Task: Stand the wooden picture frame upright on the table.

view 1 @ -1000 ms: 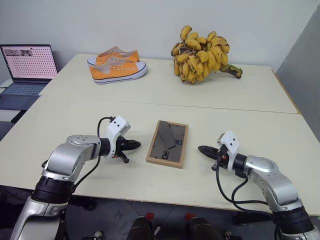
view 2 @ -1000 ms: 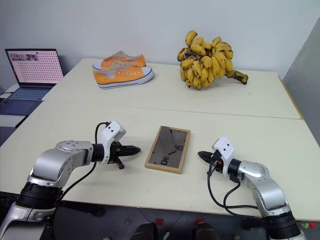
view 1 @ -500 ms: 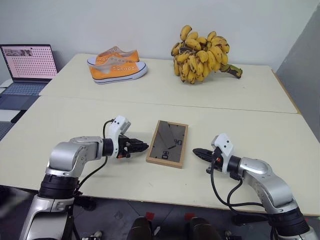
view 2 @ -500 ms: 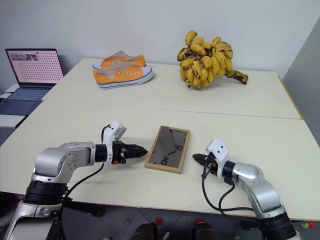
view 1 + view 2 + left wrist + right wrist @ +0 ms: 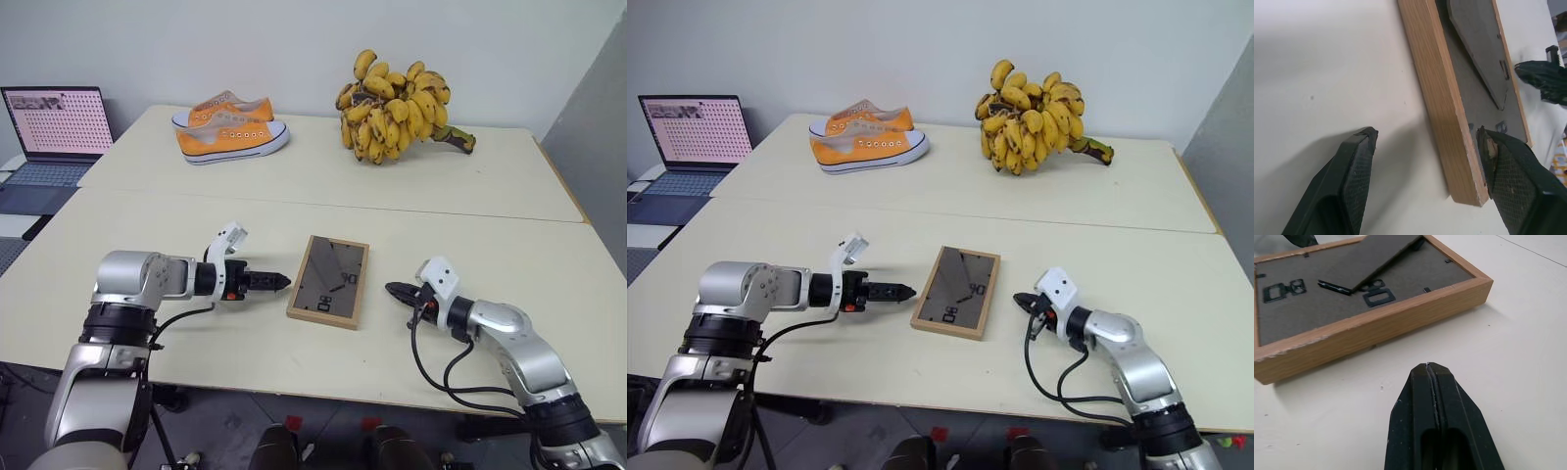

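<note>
The wooden picture frame's near end (image 5: 321, 320) is angled toward my left gripper. I should first turn that end toward my right gripper, and then my left gripper should take the frame's edge (image 5: 296, 290).
The wooden picture frame (image 5: 329, 280) lies flat on the table (image 5: 196, 235) near the front middle, with its dark grey back and folded stand facing up. My left gripper (image 5: 281, 282) is open just left of the frame's left edge. In the left wrist view, one of its fingers (image 5: 1354, 171) is over bare table and the other (image 5: 1513, 181) is over the frame's near corner, with the light-wood edge (image 5: 1442, 112) between them. My right gripper (image 5: 392, 290) is shut, a short way off the frame's right side and pointing at it. Its closed fingertips (image 5: 1428, 369) sit just short of the wooden edge (image 5: 1371, 325).
A pair of orange sneakers (image 5: 230, 125) and a big bunch of bananas (image 5: 397, 106) sit on the far section, beyond the seam (image 5: 323, 204). An open laptop (image 5: 54, 127) stands on a separate surface at far left. The table's front edge runs close under both arms.
My left gripper has opened from shut, its wrist has rolled, and its tip now sits closer to the frame's left edge. The right gripper stays shut, about where it was.
</note>
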Robot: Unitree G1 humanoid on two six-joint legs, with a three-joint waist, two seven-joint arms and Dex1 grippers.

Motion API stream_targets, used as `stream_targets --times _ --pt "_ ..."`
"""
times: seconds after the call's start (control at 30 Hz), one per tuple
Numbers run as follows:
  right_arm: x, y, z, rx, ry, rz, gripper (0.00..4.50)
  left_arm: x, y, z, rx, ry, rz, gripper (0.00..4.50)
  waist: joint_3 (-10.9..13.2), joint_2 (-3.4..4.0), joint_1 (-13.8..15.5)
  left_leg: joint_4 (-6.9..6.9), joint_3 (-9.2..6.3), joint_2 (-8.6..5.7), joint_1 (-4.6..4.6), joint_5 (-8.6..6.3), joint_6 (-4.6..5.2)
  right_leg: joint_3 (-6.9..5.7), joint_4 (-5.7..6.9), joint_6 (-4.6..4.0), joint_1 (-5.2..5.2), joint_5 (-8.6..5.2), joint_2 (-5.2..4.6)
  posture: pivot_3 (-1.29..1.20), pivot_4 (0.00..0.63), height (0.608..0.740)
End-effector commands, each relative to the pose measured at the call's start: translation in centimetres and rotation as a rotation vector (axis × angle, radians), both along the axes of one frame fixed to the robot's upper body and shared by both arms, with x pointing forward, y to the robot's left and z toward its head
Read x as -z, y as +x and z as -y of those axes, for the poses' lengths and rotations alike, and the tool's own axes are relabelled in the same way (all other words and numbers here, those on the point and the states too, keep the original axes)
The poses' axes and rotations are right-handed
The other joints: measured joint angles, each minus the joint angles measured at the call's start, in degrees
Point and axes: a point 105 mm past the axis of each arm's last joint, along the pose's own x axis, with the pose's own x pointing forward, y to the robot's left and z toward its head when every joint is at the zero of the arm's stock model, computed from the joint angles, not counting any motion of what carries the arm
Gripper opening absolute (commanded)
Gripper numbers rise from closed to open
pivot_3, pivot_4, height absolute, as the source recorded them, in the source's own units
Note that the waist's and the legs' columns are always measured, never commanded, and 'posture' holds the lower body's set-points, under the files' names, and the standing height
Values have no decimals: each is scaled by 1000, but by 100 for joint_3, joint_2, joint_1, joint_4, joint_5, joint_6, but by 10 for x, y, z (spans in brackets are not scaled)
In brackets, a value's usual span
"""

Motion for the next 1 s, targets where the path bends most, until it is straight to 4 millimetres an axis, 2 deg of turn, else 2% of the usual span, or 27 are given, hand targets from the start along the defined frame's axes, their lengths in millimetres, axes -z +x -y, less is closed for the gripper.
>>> stream_targets --times 0.03,0.27,0.47,0.8,1.0 --pt "-4 7 -7 -15 -5 58 0 10 -2 12 42 -2 -58 3441 0 0 6 0 0 -2 0 0 0 1 0 0 0 0 -1 0 150 740" --pt "5 17 -18 -3 -1 65 0 5 -14 30 152 -46 -96 3441 0 1 5 0 0 -2 1 0 0 1 0 -1 3 0 -3 0 150 740" --pt "10 23 -27 5 8 68 0 2 -17 35 181 -77 -110 3441 -1 1 -11 0 0 1 1 0 -1 1 2 -1 1 1 -1 0 150 740" --pt "2 31 -60 -12 75 90 0 3 -16 45 192 -114 -120 3441 -1 1 -38 0 0 1 3 0 -1 0 6 -1 1 1 -1 0 150 740" --pt "5 30 -58 -5 57 100 0 3 -11 44 152 -126 -123 3441 -1 1 -33 -1 0 1 3 0 -1 0 6 -1 2 1 -2 0 150 740"
